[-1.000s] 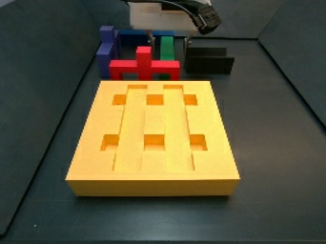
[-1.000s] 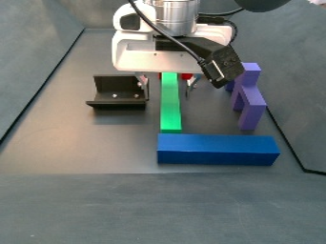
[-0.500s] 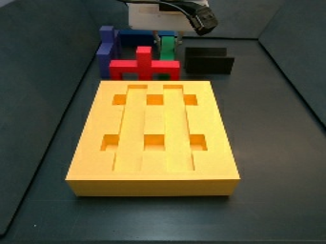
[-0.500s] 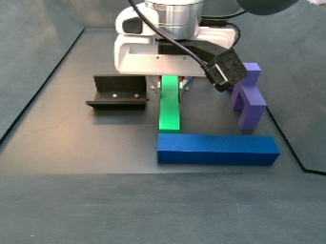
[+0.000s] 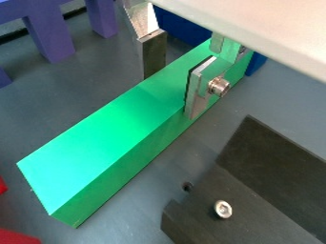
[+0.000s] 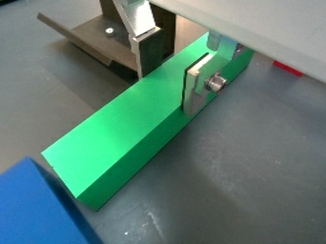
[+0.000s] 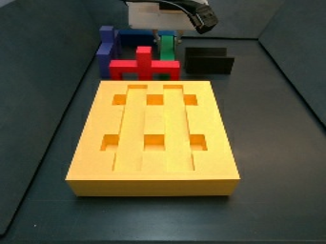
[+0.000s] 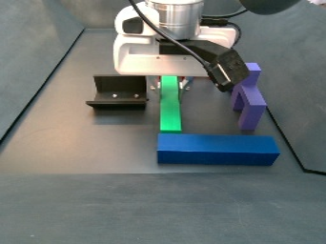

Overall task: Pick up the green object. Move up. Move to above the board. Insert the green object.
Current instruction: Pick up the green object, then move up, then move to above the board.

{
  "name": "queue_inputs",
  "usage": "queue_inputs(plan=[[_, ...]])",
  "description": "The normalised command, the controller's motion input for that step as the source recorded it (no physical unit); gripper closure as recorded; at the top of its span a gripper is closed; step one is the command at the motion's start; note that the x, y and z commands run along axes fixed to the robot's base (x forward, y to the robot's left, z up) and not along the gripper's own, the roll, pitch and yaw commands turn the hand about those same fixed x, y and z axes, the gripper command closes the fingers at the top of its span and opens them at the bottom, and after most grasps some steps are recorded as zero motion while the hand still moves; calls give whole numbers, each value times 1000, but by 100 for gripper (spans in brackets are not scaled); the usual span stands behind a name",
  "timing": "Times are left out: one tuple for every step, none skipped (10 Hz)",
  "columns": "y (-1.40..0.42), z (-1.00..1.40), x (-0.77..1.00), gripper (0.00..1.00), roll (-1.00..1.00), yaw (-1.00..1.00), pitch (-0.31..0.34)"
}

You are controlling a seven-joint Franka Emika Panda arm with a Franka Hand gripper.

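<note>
My gripper is going to lift the green object (image 7: 167, 48), which should come loose and leave the blue block (image 7: 136, 38) lying there, because the blue block is not between my fingers.
The green object is a long green bar lying flat on the floor, seen in both wrist views (image 5: 109, 143) (image 6: 128, 124) and in a side view (image 8: 169, 105). My gripper (image 5: 176, 71) (image 6: 173, 69) is low over its middle (image 8: 170, 78), closed, with one silver finger (image 5: 151, 52) on one side of the bar and the other finger (image 5: 201, 86) on the other side. The pads touch the bar. The orange-yellow board (image 7: 90, 133) lies in the foreground of a side view, apart from the gripper (image 7: 170, 27).
The dark fixture (image 8: 117, 92) (image 6: 95, 38) (image 5: 268, 181) stands beside the bar. A blue block (image 8: 216, 148) lies across the bar's near end. A purple block (image 8: 249, 95) (image 5: 51, 29) stands on the other side. A red cross-shaped block (image 7: 143, 65) sits between bar and board.
My gripper has closed on the bar's middle. The bar and the other pieces have not moved.
</note>
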Motion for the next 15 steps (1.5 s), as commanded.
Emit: queue_inputs(plan=[[0, 0, 0, 100, 0, 0, 0], [0, 0, 0, 100, 0, 0, 0], [0, 0, 0, 100, 0, 0, 0], [0, 0, 0, 100, 0, 0, 0], [0, 0, 0, 100, 0, 0, 0], [0, 0, 0, 100, 0, 0, 0], [0, 0, 0, 100, 0, 0, 0], [0, 0, 0, 100, 0, 0, 0], [0, 0, 0, 100, 0, 0, 0], [0, 0, 0, 100, 0, 0, 0], [0, 833, 0, 100, 0, 0, 0], [7, 829, -21, 100, 5, -15, 7], [6, 498, -76, 100, 15, -23, 29], [6, 283, -60, 100, 23, -20, 13], [0, 1400, 0, 100, 0, 0, 0]])
